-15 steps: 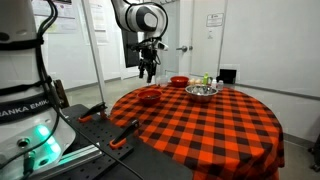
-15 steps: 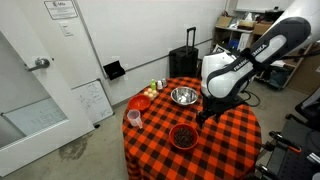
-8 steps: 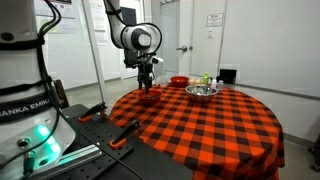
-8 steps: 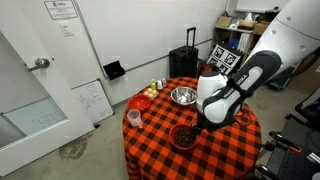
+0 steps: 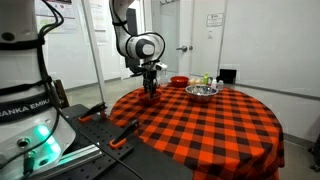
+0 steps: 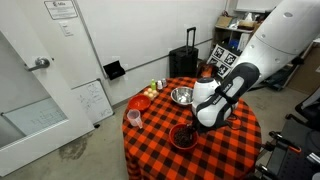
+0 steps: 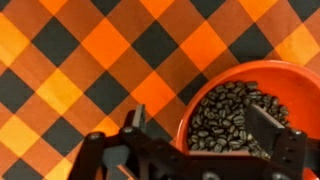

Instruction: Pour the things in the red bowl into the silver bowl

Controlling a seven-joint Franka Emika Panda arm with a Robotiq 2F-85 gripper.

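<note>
I should keep moving my gripper down and close it on the red bowl's rim [image 7: 184,126], because one finger is outside that rim and the other is over the beans [image 7: 225,118].
The red bowl [image 7: 245,105] is orange-red and full of dark coffee beans; it sits on the checked tablecloth in both exterior views [image 5: 144,97] [image 6: 181,137]. My gripper [image 7: 200,120] is open and low over its left rim. One finger [image 7: 135,118] is outside the bowl and the other finger [image 7: 268,125] is over the beans. In both exterior views the gripper [image 5: 151,91] [image 6: 193,126] hangs right at the bowl. The silver bowl [image 5: 201,91] [image 6: 183,96] stands further along the table, apart from the gripper.
A second red bowl [image 5: 178,80] [image 6: 140,102] and small bottles [image 6: 155,86] stand near the silver bowl. A clear jug [image 6: 134,117] is at the table edge. A black suitcase [image 6: 187,64] stands behind the round table [image 5: 220,125].
My arm has come down and moved over the bowl of beans; the gripper now straddles its rim. The bowls have not moved.
</note>
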